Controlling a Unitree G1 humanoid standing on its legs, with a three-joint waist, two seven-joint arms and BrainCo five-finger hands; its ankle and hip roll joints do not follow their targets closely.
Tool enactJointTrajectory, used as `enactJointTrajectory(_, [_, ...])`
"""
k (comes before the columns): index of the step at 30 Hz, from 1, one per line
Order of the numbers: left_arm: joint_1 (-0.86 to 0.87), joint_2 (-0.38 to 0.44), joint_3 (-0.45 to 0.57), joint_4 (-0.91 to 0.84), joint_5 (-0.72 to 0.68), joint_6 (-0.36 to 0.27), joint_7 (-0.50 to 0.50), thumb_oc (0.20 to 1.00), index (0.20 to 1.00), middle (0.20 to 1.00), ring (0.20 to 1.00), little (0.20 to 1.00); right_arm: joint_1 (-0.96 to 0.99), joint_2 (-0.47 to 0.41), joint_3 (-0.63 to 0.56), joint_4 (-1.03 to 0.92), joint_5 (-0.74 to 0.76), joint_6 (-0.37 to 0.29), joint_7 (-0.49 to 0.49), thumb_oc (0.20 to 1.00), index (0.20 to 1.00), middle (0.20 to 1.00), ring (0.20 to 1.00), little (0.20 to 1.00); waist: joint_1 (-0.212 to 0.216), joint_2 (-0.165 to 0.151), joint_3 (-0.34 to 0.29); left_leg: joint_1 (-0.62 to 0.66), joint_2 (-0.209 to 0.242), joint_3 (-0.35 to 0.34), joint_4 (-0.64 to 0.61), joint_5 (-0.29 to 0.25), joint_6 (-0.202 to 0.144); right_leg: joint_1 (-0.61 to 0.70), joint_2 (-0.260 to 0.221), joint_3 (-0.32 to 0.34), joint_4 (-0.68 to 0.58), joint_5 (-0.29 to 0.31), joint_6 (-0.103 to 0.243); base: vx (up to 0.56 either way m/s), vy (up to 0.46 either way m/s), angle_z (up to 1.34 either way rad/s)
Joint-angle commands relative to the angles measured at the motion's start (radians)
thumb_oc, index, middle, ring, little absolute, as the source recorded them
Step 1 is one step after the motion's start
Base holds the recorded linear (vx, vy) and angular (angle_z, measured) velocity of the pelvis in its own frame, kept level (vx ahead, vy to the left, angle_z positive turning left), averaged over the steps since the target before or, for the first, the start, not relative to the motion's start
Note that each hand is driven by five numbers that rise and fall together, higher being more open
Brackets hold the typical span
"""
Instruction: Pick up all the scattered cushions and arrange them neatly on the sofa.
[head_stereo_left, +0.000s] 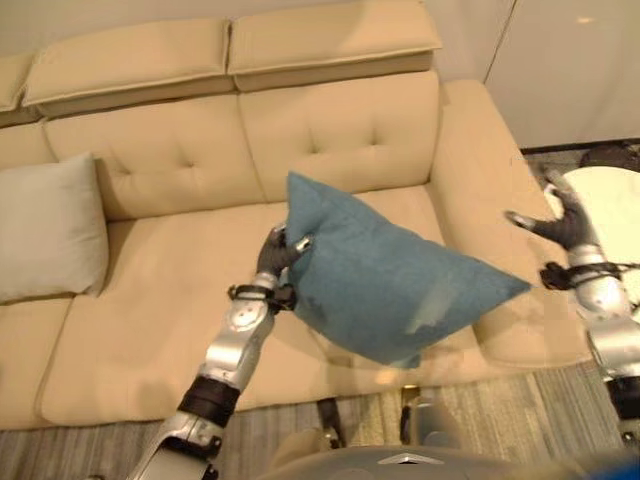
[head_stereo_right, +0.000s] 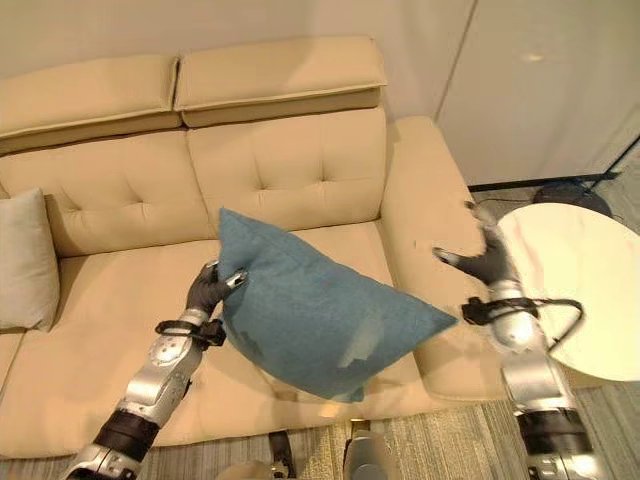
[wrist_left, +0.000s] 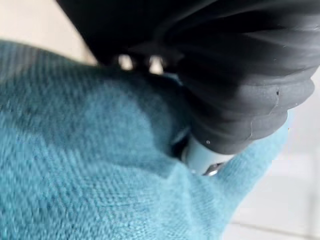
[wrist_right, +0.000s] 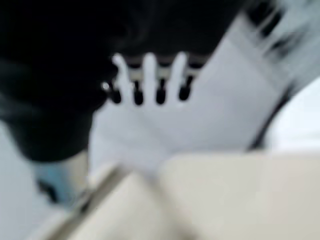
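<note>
The teal blue cushion's outer corner (head_stereo_left: 514, 285) narrows to a thin point. The teal blue cushion will crumple inward along that side when I lift it with both grippers.
A teal blue cushion (head_stereo_left: 390, 275) hangs tilted in the air over the right seat of the beige sofa (head_stereo_left: 180, 300). My left hand (head_stereo_left: 280, 252) is shut on the cushion's left edge, its fingers pinching the cloth (wrist_left: 100, 165). A pale grey cushion (head_stereo_left: 45, 225) leans upright against the sofa's back at the far left. My right hand (head_stereo_right: 487, 258) hovers open above the sofa's right armrest (head_stereo_right: 425, 190), fingers spread, apart from the blue cushion's right corner.
A round white table (head_stereo_right: 580, 290) stands to the right of the sofa, close to my right arm. White cabinet doors (head_stereo_right: 540, 80) rise behind it. A striped grey rug (head_stereo_left: 540, 410) lies in front of the sofa.
</note>
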Motion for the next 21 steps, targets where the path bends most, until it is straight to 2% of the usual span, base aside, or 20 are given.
enactJointTrajectory(1, [-0.096, 0.041, 0.037, -0.116, -0.001, -0.113, -0.038, 0.200, 0.200, 0.200, 0.200, 0.200, -0.010, -0.001, 0.035, -0.001, 0.051, -0.038, 0.035, 1.000, 1.000, 1.000, 1.000, 1.000, -0.011, -0.076, -0.054, 0.077, 0.004, 0.022, 0.007, -0.080, -0.059, 0.172, -0.073, 0.008, -0.255, 0.140, 0.128, -0.03, -0.043, -0.21])
enactJointTrajectory(4, [-0.077, 0.048, 0.043, -0.120, 0.001, -0.108, -0.074, 0.200, 0.200, 0.200, 0.200, 0.200, 0.095, -0.018, 0.019, 0.001, 0.151, -0.043, 0.152, 1.000, 1.000, 1.000, 1.000, 1.000, -0.018, -0.088, -0.054, 0.074, 0.009, 0.028, 0.004, -0.075, -0.063, 0.169, -0.069, 0.009, -0.262, 0.146, 0.129, -0.05, -0.053, -0.11])
enactJointTrajectory(7, [-0.080, 0.056, 0.032, -0.117, 0.001, -0.107, -0.089, 0.200, 0.200, 0.200, 0.200, 0.200, 0.120, -0.018, 0.092, 0.054, 0.215, -0.048, 0.241, 1.000, 1.000, 1.000, 1.000, 1.000, -0.017, -0.094, -0.048, 0.070, 0.013, 0.035, 0.002, -0.069, -0.068, 0.165, -0.068, 0.008, -0.268, 0.151, 0.132, -0.06, -0.043, -0.03])
enactJointTrajectory(10, [-0.087, 0.055, 0.023, -0.107, -0.011, -0.108, -0.096, 0.200, 0.200, 0.200, 0.200, 0.200, 0.085, 0.008, 0.179, 0.120, 0.249, -0.051, 0.284, 1.000, 1.000, 1.000, 1.000, 1.000, -0.011, -0.094, -0.040, 0.066, 0.014, 0.035, 0.003, -0.067, -0.069, 0.161, -0.068, 0.011, -0.269, 0.154, 0.132, -0.05, -0.032, -0.08])
enactJointTrajectory(15, [-0.103, 0.042, -0.002, -0.092, -0.027, -0.107, -0.107, 0.200, 0.200, 0.200, 0.200, 0.200, -0.003, 0.076, 0.312, 0.262, 0.262, -0.058, 0.294, 1.000, 1.000, 1.000, 1.000, 1.000, 0.008, -0.087, -0.023, 0.060, 0.012, 0.031, 0.001, -0.061, -0.069, 0.160, -0.070, 0.006, -0.271, 0.156, 0.130, -0.04, -0.024, -0.03])
enactJointTrajectory(21, [-0.112, 0.034, -0.010, -0.092, -0.032, -0.112, -0.109, 0.200, 0.200, 0.200, 0.200, 0.200, -0.060, 0.127, 0.372, 0.323, 0.240, -0.062, 0.276, 1.000, 1.000, 1.000, 1.000, 1.000, 0.021, -0.077, -0.011, 0.054, 0.010, 0.023, -0.004, -0.055, -0.069, 0.157, -0.075, -0.004, -0.272, 0.158, 0.129, -0.03, -0.016, 0.11])
